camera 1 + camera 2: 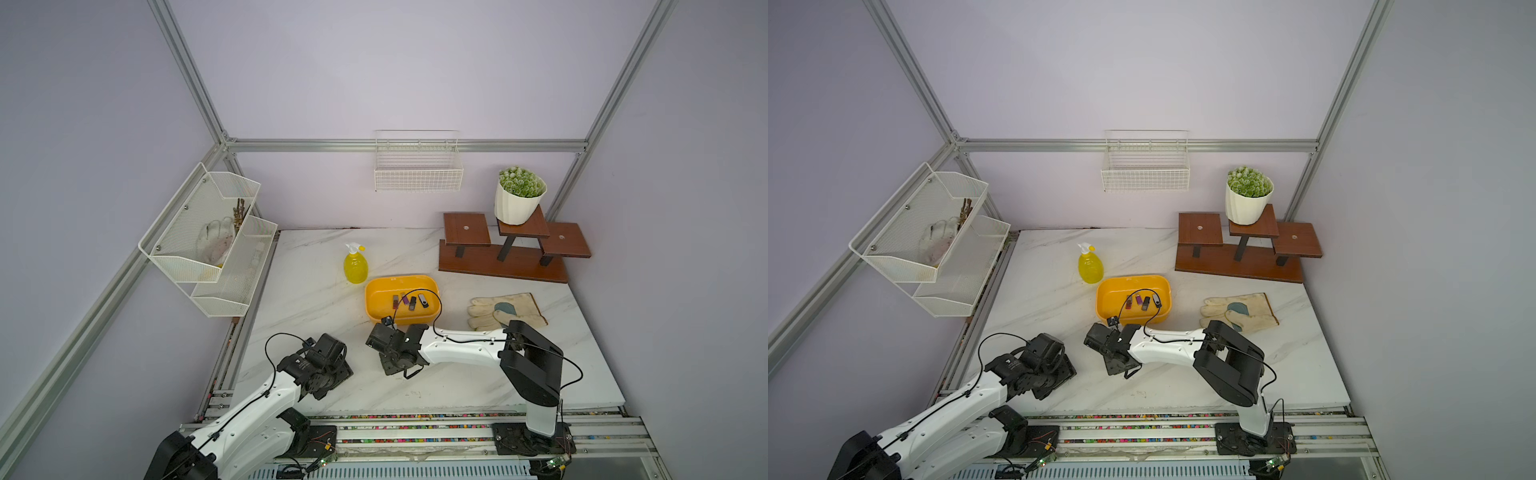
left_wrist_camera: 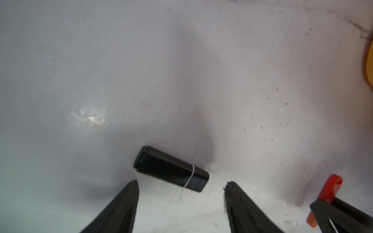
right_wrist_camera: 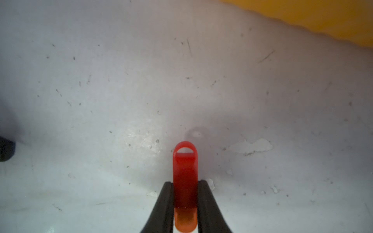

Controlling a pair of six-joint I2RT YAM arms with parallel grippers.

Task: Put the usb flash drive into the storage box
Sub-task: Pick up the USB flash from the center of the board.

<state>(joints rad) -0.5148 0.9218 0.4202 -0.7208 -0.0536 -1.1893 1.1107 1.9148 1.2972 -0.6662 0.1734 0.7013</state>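
Note:
My left gripper needs to turn in line with the black usb flash drive (image 2: 171, 169) and grip its long sides (image 2: 165, 165), because the drive lies across the gripper's open fingers.
The yellow storage box (image 1: 380, 309) stands mid-table in both top views, with several small flash drives (image 1: 409, 300) lying inside it. In the right wrist view my right gripper (image 3: 185, 182) is shut on a red usb flash drive (image 3: 185, 173), held just above the table in front of the box wall (image 3: 323, 16). A black usb flash drive (image 2: 171, 169) with a thin white ring lies flat on the table in the left wrist view. My left gripper (image 2: 181, 182) stands open just short of it, touching nothing. The red drive (image 2: 331, 189) also shows there.
A yellow spray bottle (image 1: 355, 266) stands behind the box. A work glove (image 1: 505, 311) lies to its right. At the back right a wooden stand (image 1: 511, 257) carries a potted plant (image 1: 519, 195). A wire basket (image 1: 417, 166) hangs on the back wall, a mesh rack (image 1: 208, 237) on the left.

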